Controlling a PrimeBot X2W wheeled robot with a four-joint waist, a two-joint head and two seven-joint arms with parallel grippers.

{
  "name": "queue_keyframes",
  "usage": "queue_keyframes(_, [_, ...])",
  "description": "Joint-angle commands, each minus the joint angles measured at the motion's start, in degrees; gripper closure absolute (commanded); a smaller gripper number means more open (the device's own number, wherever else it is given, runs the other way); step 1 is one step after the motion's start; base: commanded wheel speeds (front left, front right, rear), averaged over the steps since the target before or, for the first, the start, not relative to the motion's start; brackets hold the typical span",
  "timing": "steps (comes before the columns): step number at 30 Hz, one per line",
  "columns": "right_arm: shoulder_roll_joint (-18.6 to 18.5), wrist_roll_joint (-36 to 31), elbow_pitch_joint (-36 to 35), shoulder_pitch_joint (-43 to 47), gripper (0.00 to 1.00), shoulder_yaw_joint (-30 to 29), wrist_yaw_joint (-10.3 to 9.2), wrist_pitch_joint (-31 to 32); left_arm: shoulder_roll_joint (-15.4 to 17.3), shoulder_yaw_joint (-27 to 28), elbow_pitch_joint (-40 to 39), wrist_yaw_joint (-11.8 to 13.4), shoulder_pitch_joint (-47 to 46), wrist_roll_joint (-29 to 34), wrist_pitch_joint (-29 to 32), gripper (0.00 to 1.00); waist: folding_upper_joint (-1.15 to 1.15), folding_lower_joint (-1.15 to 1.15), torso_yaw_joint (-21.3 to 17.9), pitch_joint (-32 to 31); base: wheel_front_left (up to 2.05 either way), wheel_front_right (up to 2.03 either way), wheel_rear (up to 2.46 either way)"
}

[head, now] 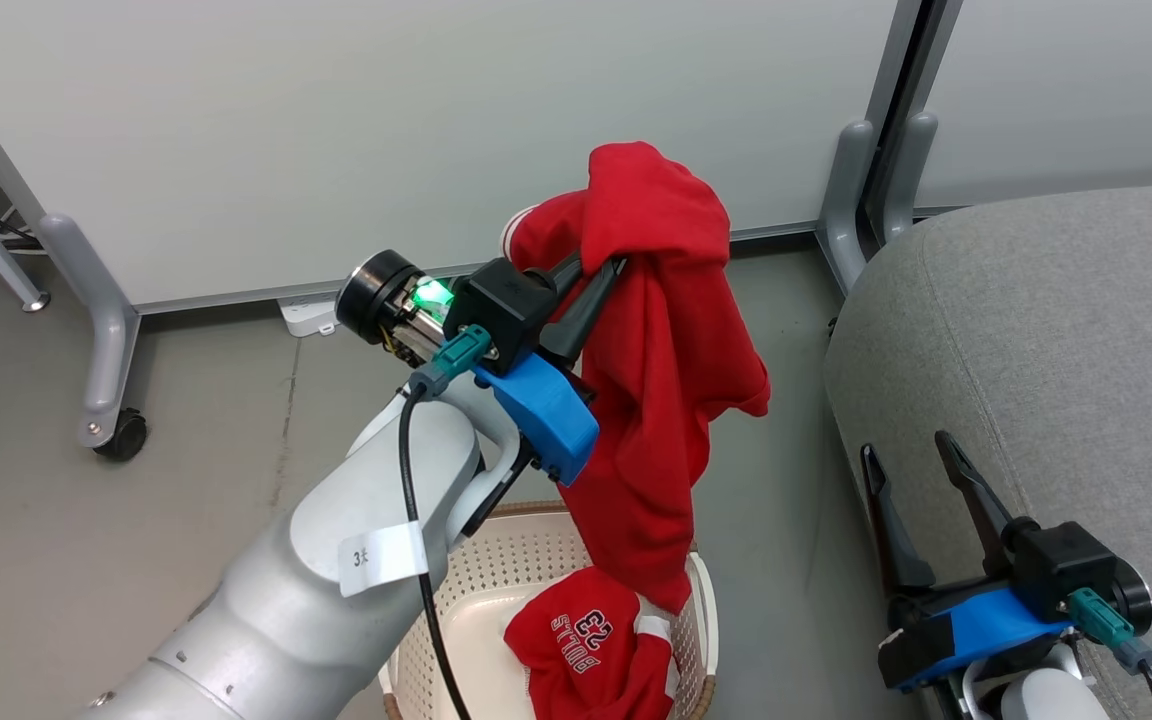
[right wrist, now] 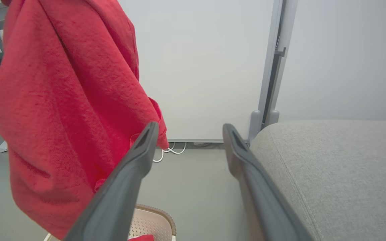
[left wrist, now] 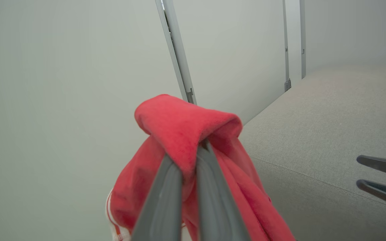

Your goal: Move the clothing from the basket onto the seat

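I expect the plain red garment (head: 646, 408) to slump into a bunched heap when I lower it onto the seat, because it hangs in deep, limp folds (head: 670, 306).
My left gripper (head: 604, 268) is shut on a plain red garment (head: 661, 380), held high so it hangs down over the basket (head: 496, 570). In the left wrist view the fabric (left wrist: 183, 130) folds over the closed fingertips of that gripper (left wrist: 193, 157). A second red garment (head: 591, 645) printed "BULLS 23" lies crumpled inside the cream basket. The grey seat (head: 1056, 380) is at the right. My right gripper (head: 911, 455) is open and holds nothing, low beside the seat's front edge; its wrist view shows the gripper (right wrist: 188, 134), the hanging garment (right wrist: 69, 110) and the seat (right wrist: 340, 174).
White partition panels on grey wheeled legs (head: 101, 330) stand behind the basket, one post (head: 851, 190) close to the seat's corner. A white power strip (head: 311, 315) and cables lie on the grey floor by the panel. Bare floor lies between basket and seat.
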Motion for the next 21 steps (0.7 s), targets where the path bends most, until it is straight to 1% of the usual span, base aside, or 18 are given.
queue_keyframes(1, [-0.24,0.23,-0.26,1.13,0.0,0.17,0.03,-0.22,0.1,0.07,0.11,-0.19,0.68,-0.07,-0.29,1.0,-0.01,0.01,0.03,-0.13,0.0,0.0,0.0])
queue_keyframes(9, [-0.24,0.12,-1.41,0.13,0.0,2.56,0.03,-0.22,0.24,0.02,0.62,-0.23,0.92,-0.3,-0.29,1.0,-0.01,0.01,0.22,-0.25,0.0,0.0,0.0])
queue_keyframes(21, [-0.48,0.22,-3.29,-5.96,0.0,13.72,0.02,-0.22,-0.32,-0.12,0.32,-0.02,0.4,0.18,-0.29,1.0,-0.01,0.01,0.64,0.67,0.0,0.0,0.0])
